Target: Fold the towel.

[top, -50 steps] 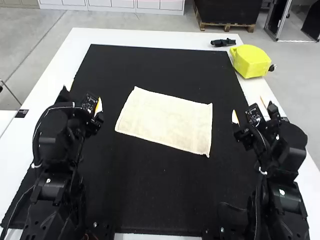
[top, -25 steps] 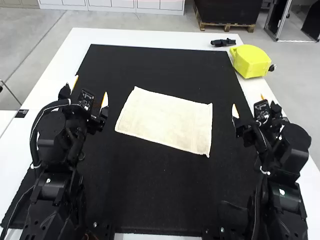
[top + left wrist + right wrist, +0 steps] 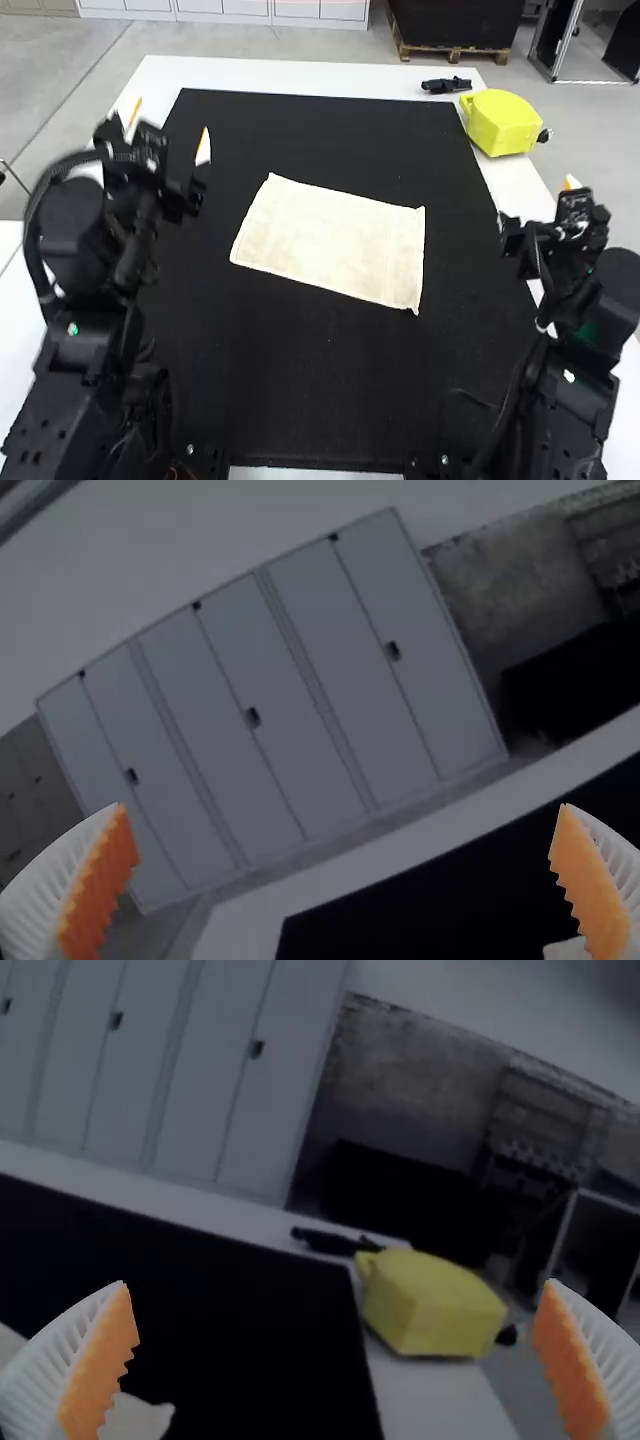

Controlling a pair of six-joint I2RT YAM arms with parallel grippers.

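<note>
The cream towel [image 3: 335, 238] will bend gently along its middle when the robot folds the towel's far side across to the near edge [image 3: 322, 287], because it is soft, thin cloth lying flat on the black mat.
The cream towel [image 3: 335, 240] lies flat as a smooth, slightly slanted rectangle in the middle of the black mat; its number of layers cannot be told. Beyond its left side, over the mat's left edge, is my left gripper [image 3: 169, 128], held apart from the cloth. My right gripper [image 3: 575, 212] is well to the towel's right, over the table's right side. In the left wrist view, the left gripper [image 3: 345, 865] has its fingers wide apart with nothing between them. The right gripper [image 3: 340, 1340] likewise stands open and holds nothing in its wrist view.
A black mat [image 3: 310, 400] covers most of the white table [image 3: 300, 70]. At the back right corner sit a yellow object [image 3: 500, 122] and a small black tool [image 3: 446, 86]. Mat surrounds the towel on all sides.
Both arms have drawn away from the towel: the left gripper has moved mainly up, the right gripper outward to the right. The towel lies as before.
</note>
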